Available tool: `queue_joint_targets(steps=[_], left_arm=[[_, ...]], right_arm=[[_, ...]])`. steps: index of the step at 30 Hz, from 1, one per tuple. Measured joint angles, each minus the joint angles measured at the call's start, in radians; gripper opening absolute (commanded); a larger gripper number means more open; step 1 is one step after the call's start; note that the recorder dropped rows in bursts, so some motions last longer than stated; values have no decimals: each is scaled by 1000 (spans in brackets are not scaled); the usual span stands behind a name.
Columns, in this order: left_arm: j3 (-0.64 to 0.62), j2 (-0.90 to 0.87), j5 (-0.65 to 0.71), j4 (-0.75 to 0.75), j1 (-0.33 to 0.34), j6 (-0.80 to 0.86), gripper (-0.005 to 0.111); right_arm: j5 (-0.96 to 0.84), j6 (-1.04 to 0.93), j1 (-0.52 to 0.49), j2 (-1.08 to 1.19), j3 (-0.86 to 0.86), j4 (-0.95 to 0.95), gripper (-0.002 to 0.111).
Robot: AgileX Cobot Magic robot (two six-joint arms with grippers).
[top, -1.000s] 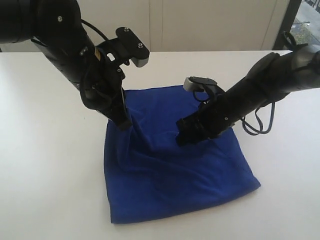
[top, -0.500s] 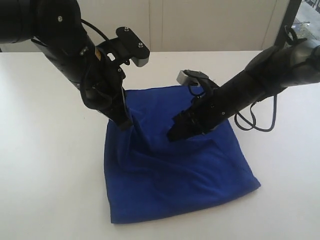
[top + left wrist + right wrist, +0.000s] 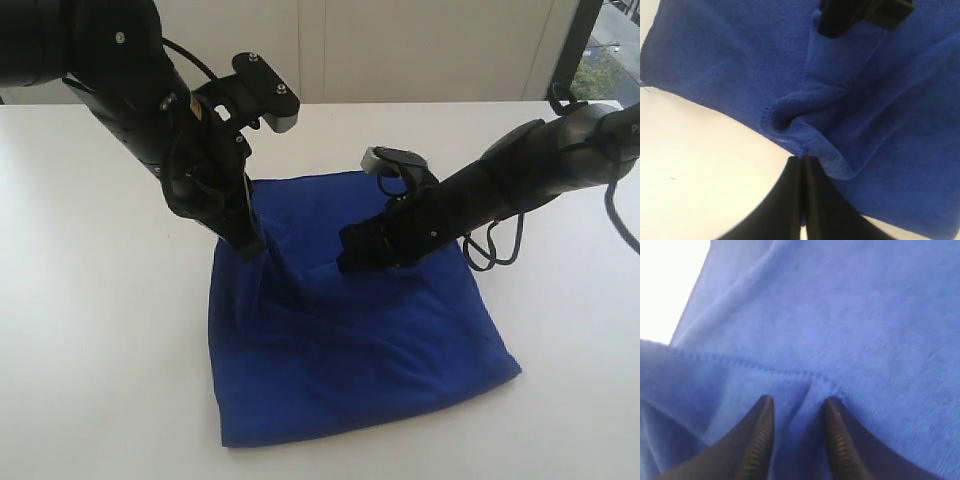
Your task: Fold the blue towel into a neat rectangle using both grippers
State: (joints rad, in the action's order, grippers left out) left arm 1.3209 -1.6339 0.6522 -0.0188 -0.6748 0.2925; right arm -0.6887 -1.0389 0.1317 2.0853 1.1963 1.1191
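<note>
The stitched hem (image 3: 757, 366) is well short of the towel's far edge, so the blue towel's near edge (image 3: 375, 418) will get dragged outward when I pull the hem outward.
The blue towel (image 3: 350, 350) lies rumpled on the white table (image 3: 90, 330), roughly square, with creases running from its far left corner. My left gripper (image 3: 250, 245) is shut on the towel's left edge, in front of that corner; in the left wrist view the fingers (image 3: 804, 159) pinch a bunched fold of the towel (image 3: 890, 125). My right gripper (image 3: 350, 255) is low over the towel's middle back part. Its fingers stand apart on the towel (image 3: 865, 315), the gripper (image 3: 799, 402) open, a stitched hem (image 3: 755, 367) just ahead of the tips.
The table's bare white top surrounds the towel on all sides. A wall (image 3: 400, 50) rises behind the table's far edge. My right arm's loose cables (image 3: 500, 245) hang over the towel's right back corner. The right gripper's black body (image 3: 860, 15) shows in the left wrist view.
My right gripper has slid leftward and a little toward the back over the towel, closer to the left gripper, its arm lowering. The left arm has stayed still, holding the edge.
</note>
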Motion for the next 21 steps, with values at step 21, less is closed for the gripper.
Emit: queue_joint_targets(steps=[21], left_arm=[[0,0,-2,1,0,-21,0]], right_arm=[[41,26,0,-102,0,-70,0]])
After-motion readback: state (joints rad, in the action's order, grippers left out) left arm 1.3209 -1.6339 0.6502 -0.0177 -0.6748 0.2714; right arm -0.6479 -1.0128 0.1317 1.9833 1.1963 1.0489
